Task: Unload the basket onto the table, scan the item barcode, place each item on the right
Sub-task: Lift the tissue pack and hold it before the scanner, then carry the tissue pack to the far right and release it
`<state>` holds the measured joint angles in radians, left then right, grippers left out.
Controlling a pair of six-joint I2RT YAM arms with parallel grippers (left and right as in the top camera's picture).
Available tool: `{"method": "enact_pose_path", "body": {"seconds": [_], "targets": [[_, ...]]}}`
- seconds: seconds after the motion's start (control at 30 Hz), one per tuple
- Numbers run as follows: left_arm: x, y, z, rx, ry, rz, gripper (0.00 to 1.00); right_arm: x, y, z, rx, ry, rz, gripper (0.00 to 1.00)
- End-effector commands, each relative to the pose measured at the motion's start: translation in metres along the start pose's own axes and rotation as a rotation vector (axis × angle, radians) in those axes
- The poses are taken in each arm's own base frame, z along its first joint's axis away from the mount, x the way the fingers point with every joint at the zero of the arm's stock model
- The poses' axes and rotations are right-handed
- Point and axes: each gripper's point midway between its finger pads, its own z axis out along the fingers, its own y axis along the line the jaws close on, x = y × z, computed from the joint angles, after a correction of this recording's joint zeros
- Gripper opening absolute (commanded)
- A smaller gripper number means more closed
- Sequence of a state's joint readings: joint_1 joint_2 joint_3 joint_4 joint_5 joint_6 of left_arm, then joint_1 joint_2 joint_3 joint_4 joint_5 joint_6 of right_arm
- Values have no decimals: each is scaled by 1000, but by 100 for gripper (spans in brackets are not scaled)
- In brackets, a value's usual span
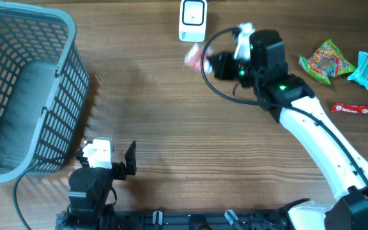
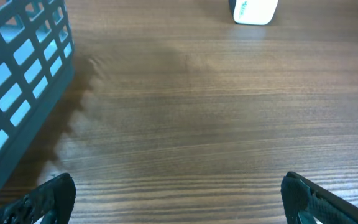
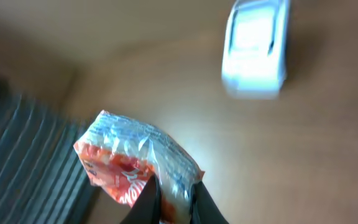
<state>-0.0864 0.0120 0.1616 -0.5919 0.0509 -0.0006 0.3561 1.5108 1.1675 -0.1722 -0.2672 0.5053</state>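
Observation:
The red and white tissue pack is hanging short of the scanner's window, so next my right gripper moves the pack over the window before putting it down.
My right gripper is shut on a red and white tissue packet, pinching its lower edge. In the overhead view the packet shows as a pink blur held above the table, just below the white barcode scanner at the table's far edge. From the right wrist the scanner lies up and to the right of the packet. My left gripper stands wide open near the table's front edge with nothing between its fingers. The scanner is far ahead of it.
A grey-blue plastic basket fills the left side, and its wall is close to my left gripper. At the right lie a green snack bag, a teal packet and a red bar.

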Motion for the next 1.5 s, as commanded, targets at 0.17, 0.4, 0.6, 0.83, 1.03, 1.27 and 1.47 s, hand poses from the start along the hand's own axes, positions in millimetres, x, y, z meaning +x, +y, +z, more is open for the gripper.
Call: {"method": "enact_pose_path", "body": {"seconds": [0.17, 0.4, 0.6, 0.83, 1.03, 1.27, 1.47], "targets": [[1, 2, 1, -8, -3, 13, 100, -55, -54, 76, 170, -357, -231, 4], [1, 2, 1, -8, -3, 13, 100, -76, -73, 140, 190, -509, -364, 5], [1, 2, 1, -8, -3, 13, 100, -97, -78, 187, 190, -539, -383, 5], [1, 2, 1, -8, -3, 13, 100, -82, -90, 224, 213, -468, -402, 5], [1, 2, 1, -8, -3, 13, 100, -74, -94, 227, 220, -431, -380, 5], [1, 2, 1, -8, -3, 13, 100, -110, -66, 178, 259, -391, -334, 5], [1, 2, 1, -8, -3, 13, 100, -141, -88, 76, 579, -306, -306, 4]]}}
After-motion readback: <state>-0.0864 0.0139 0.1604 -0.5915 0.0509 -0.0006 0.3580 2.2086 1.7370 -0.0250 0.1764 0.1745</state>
